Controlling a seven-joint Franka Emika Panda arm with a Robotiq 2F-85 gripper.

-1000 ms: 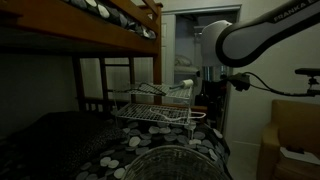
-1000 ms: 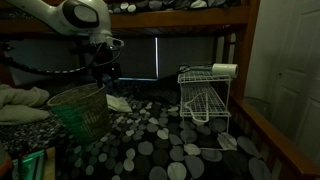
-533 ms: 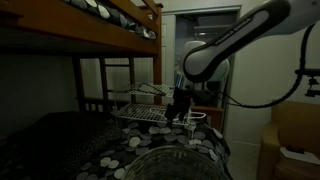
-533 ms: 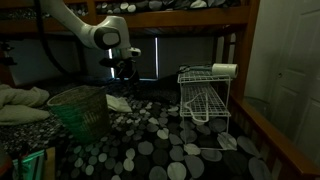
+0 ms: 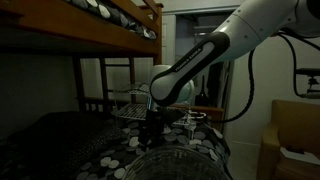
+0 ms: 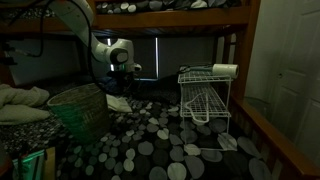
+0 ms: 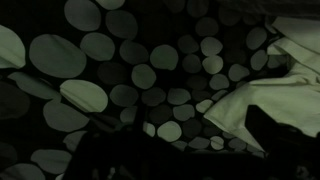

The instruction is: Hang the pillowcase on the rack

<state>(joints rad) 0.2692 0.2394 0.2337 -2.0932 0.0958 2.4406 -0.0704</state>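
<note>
My gripper should go on moving over the pillowcase (image 7: 282,95) until both fingers are above cloth before it closes, because the pillowcase's edge (image 7: 217,113) lies free next to my open fingers.
The pillowcase is a pale cloth lying crumpled on the spotted bedding beside the basket in an exterior view (image 6: 118,102). In the wrist view it fills the right side (image 7: 250,100). The white wire rack stands on the bed in both exterior views (image 5: 150,112) (image 6: 205,95). My gripper (image 5: 150,134) (image 6: 122,88) is on its way down over the bed, still well above the pillowcase. In the wrist view its dark fingers (image 7: 190,155) stand apart at the bottom with nothing between them, the right finger over the cloth.
A wicker basket (image 6: 80,110) (image 5: 165,165) stands on the bed next to the pillowcase. A pale roll (image 6: 225,70) lies on top of the rack. The upper bunk (image 5: 110,20) hangs overhead, and a wooden bed frame (image 6: 270,135) edges the mattress.
The arm has swung from near the doorway down and across the bed, past the rack, so the gripper now hangs low over the pillowcase. The rack and the cloth have not moved.
</note>
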